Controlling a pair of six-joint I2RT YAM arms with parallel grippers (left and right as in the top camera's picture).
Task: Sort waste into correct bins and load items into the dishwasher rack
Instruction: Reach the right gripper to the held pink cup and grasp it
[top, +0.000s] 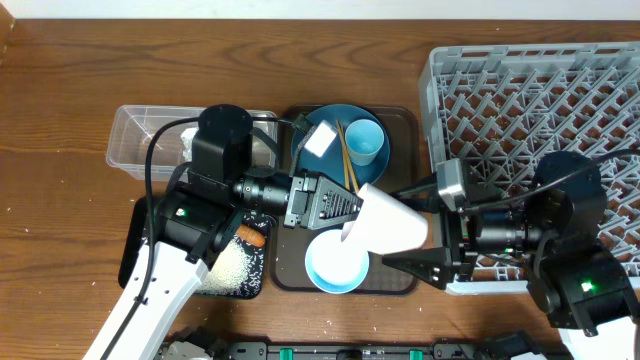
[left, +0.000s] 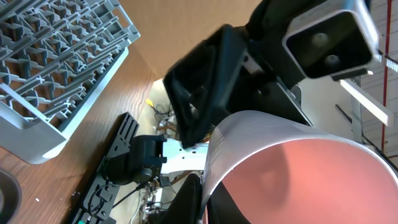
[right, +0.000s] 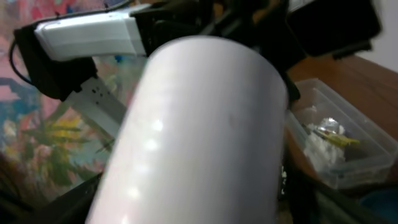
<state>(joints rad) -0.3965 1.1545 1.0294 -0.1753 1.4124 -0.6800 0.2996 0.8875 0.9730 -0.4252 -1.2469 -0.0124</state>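
My right gripper should grip the cup's base before loading it, since my left gripper has the small pink cup by its rim, away from the dishwasher rack.
My left gripper is shut on the rim of the small pink cup, holding it on its side above the brown tray. The left wrist view looks into its pink inside. My right gripper is open, one finger on each side of the cup's base, and the cup fills the right wrist view. The light-blue bowl sits below the cup. The blue plate carries the small blue cup and the chopsticks.
The grey dishwasher rack stands at the right. The clear tub at the left holds tissue and a green-yellow wrapper. The black tray holds rice and the carrot piece. The brown serving tray lies in the middle.
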